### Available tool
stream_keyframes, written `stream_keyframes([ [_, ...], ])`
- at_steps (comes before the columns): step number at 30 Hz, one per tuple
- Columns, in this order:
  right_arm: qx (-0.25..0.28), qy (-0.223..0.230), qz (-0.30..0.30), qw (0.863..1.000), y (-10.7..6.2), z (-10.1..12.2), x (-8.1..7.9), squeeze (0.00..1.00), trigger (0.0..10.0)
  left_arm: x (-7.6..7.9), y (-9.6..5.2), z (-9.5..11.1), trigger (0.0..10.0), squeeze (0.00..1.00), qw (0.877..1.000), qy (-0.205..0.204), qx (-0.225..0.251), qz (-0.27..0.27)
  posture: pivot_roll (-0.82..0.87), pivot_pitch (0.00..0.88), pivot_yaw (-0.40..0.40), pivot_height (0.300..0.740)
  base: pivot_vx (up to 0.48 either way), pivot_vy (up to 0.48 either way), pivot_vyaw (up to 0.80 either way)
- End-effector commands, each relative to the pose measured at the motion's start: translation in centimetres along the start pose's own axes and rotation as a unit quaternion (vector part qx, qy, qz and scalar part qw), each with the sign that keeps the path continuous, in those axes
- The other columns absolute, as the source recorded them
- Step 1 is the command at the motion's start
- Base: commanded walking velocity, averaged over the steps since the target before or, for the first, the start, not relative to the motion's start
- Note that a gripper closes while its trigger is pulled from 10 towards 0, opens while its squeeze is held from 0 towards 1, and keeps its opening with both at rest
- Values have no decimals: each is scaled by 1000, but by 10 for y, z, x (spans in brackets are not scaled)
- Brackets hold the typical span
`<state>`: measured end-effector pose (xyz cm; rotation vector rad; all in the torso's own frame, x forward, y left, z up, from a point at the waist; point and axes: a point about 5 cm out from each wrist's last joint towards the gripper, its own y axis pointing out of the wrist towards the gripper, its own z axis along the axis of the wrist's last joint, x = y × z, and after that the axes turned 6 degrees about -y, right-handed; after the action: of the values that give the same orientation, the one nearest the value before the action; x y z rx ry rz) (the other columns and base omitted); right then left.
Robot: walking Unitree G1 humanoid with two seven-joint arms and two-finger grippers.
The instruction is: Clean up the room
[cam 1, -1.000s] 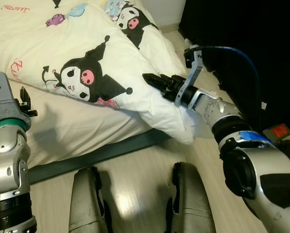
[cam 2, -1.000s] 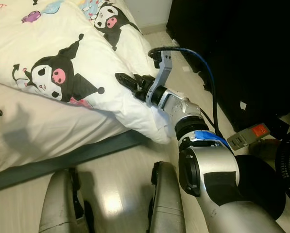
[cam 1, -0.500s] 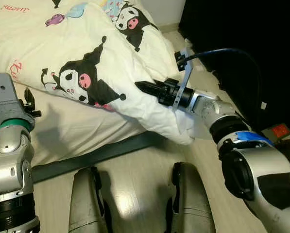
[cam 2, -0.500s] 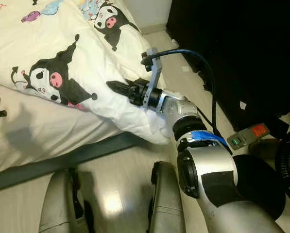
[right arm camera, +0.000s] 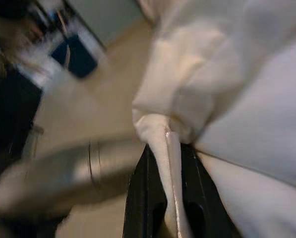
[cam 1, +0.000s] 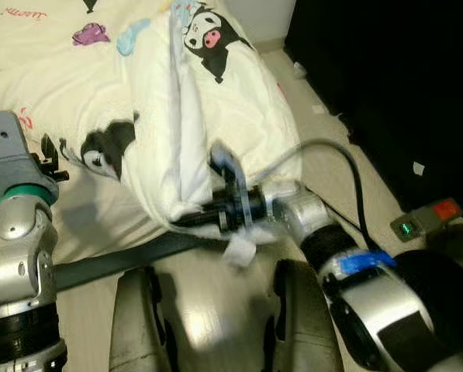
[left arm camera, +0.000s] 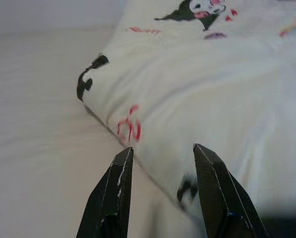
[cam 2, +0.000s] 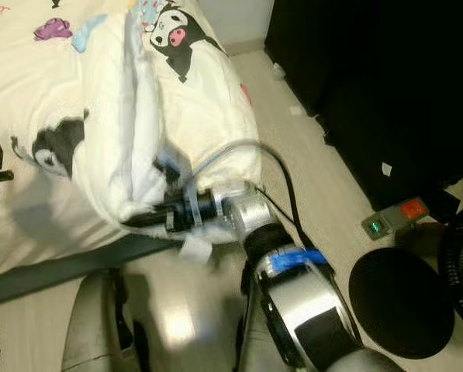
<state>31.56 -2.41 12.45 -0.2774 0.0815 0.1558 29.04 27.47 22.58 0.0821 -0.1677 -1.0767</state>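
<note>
A black figure (cam 1: 113,149) is cut off at the fold of white fabric (cam 1: 169,147), so the fold will open up and show hidden print when the robot pulls.
A cream quilt (cam 1: 215,101) printed with black cartoon figures lies on the bed, bunched into a long fold along its right side. My right gripper (cam 1: 186,221) sits low at the bed's near edge, shut on the quilt's corner (right arm camera: 166,148); cloth runs between its black fingers (right arm camera: 140,198). The arm's cable (cam 1: 324,147) loops over the quilt. My left gripper (left arm camera: 162,148) is open above the bare sheet, just short of the quilt's left edge (left arm camera: 133,129), holding nothing; it stands at the left (cam 1: 51,159).
The grey bed frame (cam 1: 107,260) runs along the near edge above my legs (cam 1: 142,325). Dark furniture (cam 1: 386,77) lines the right side of a narrow strip of pale floor. A power strip (cam 1: 425,217) and a black fan (cam 2: 402,298) sit on the floor at right.
My right gripper has swung left and down toward the bed's near edge with the quilt's corner, folding the quilt over itself. The left arm has barely moved.
</note>
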Motion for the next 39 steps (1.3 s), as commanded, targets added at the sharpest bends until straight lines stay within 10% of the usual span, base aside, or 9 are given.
stream_keyframes([
  [1, -39, -2, 13, 999, 5, -15, -7, 0, 0, -3, -1, 5, 10000, 0, 1000, -8, 5, 6, 90, 218, -8, 524, 0, 0, 0],
  [3, -110, -3, -20, 994, -2, -48, -13, 0, 10000, -2, 3, 18, 10000, 0, 1000, -16, 25, 3, 76, 223, -6, 524, 0, 0, 0],
  [15, -246, -102, -39, 963, -22, -79, -26, 0, 10000, 30, 13, 54, 10000, 0, 988, -24, 52, -140, 54, 219, 11, 524, 0, 0, 0],
  [19, -171, -129, -131, 968, -20, -52, -8, 0, 10000, 54, 7, 62, 10000, 0, 972, 4, 52, -231, 56, 219, 9, 524, 0, 0, 0],
  [21, 16, -117, -269, 956, -30, 2, 17, 0, 10000, 73, 3, 58, 10000, 0, 962, 21, 33, -269, 57, 220, 5, 524, 0, 0, 0],
  [24, 145, -114, -276, 943, -42, 42, 18, 0, 10000, 90, -2, 50, 10000, 0, 957, 15, 16, -288, 49, 221, 5, 524, 0, 0, 0],
  [33, 157, -126, -184, 962, -35, 56, -8, 0, 10000, 130, -27, 45, 10000, 0, 924, 59, -6, -378, 30, 221, 10, 524, 0, 0, 0],
  [34, 144, -117, -173, 967, -30, 47, -10, 0, 10000, 134, -28, 45, 10000, 1000, 925, 73, -2, -374, 30, 221, 10, 524, 0, 0, 0],
  [39, 81, -91, -131, 984, -10, 17, -20, 0, 10000, 137, -23, 53, 10000, 1000, 934, 68, 7, -350, 35, 219, 10, 524, 0, 0, 0],
])
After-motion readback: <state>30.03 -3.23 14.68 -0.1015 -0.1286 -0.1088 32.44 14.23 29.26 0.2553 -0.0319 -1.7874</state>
